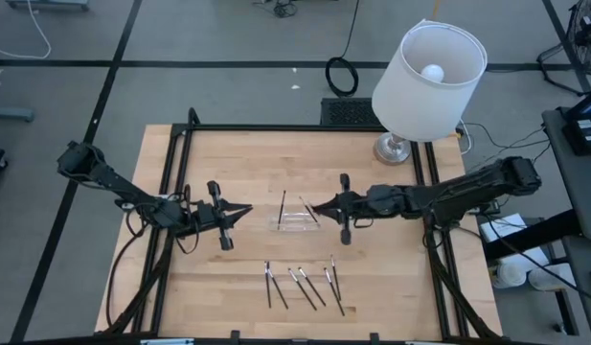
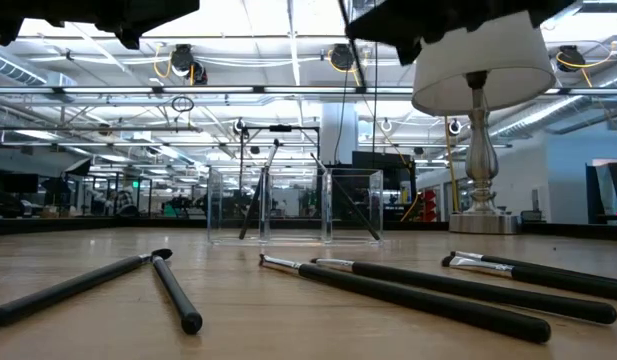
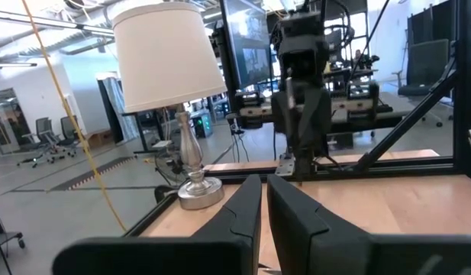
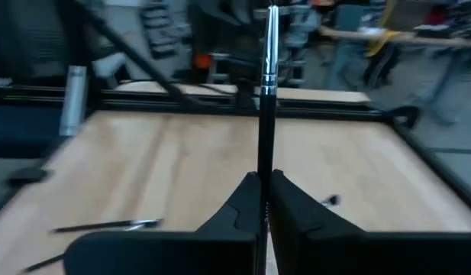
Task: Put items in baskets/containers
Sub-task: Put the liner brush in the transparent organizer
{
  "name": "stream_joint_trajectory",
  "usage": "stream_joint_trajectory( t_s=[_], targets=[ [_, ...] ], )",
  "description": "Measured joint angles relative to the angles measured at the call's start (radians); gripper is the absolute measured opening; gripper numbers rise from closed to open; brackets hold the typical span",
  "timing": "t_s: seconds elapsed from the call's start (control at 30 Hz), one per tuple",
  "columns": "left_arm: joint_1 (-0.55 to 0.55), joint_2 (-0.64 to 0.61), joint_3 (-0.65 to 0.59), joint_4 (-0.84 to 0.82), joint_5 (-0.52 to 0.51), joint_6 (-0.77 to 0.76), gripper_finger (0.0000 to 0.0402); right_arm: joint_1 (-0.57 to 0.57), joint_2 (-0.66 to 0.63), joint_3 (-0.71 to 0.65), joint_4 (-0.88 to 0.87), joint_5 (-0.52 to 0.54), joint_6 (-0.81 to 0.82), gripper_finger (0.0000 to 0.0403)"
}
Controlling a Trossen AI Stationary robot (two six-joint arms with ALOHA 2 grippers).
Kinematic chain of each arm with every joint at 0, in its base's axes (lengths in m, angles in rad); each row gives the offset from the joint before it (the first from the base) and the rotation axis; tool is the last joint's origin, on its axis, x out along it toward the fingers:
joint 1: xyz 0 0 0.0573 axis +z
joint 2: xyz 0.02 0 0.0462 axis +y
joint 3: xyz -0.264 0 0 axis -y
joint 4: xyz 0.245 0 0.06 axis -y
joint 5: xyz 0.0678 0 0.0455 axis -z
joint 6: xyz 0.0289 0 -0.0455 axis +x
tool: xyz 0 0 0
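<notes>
The stick's silvery end (image 4: 272, 47) is up and its dark handle down. My right gripper should keep going to the clear tray (image 2: 350, 208) and let go once the handle is inside.
Several thin dark sticks (image 1: 300, 283) with silvery ends lie loose on the wood near the table's near edge, and they fill the foreground of the low view (image 2: 428, 290). The clear tray (image 1: 293, 222) (image 2: 293, 205) stands at mid-table with two sticks leaning in it, their upper ends on its walls. My right gripper (image 1: 307, 205) (image 4: 263, 183) hovers at the tray's right side, shut on one stick (image 4: 266, 99). My left gripper (image 1: 247, 212) (image 3: 262, 191) is slightly open and empty. It hangs left of the tray and points at it. My right gripper pinches the stick's dark handle (image 4: 263, 172) between its two fingers. The stick stands upright across the fingertips, silvery end (image 4: 270, 46) up. It is lifted clear of the table.
A white-shaded lamp (image 1: 429, 67) (image 2: 478, 60) (image 3: 166, 53) stands at the table's far right corner. A black frame rail (image 1: 276, 126) edges the tabletop. Bare wood (image 1: 228, 278) lies left of the loose sticks and behind the tray.
</notes>
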Motion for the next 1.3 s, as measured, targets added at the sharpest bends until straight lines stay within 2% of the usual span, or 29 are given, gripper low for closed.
stream_joint_trajectory(
  t_s=[0.1,0.43,0.73,1.07,1.3],
  targets=[
    [0.0,0.0,0.0,0.0,0.001,0.0,0.0035,-0.008,0.056,-0.025,0.08,0.04,-0.014,0.0004],
    [0.0,0.0,0.0,0.0,-0.001,0.006,0.0035,-0.041,0.249,-0.034,0.251,0.045,-0.013,0.0004],
    [0.0,0.0,0.0,-0.003,-0.001,0.006,0.0035,-0.037,0.331,-0.034,0.24,0.144,0.048,0.0004],
    [0.0,0.0,0.0,-0.006,-0.001,0.005,0.0035,-0.034,0.429,-0.034,0.241,0.161,0.111,0.0004],
    [0.0,0.0,0.0,-0.007,-0.002,0.005,0.0035,-0.033,0.437,-0.034,0.225,0.196,0.112,0.0004]
  ],
)
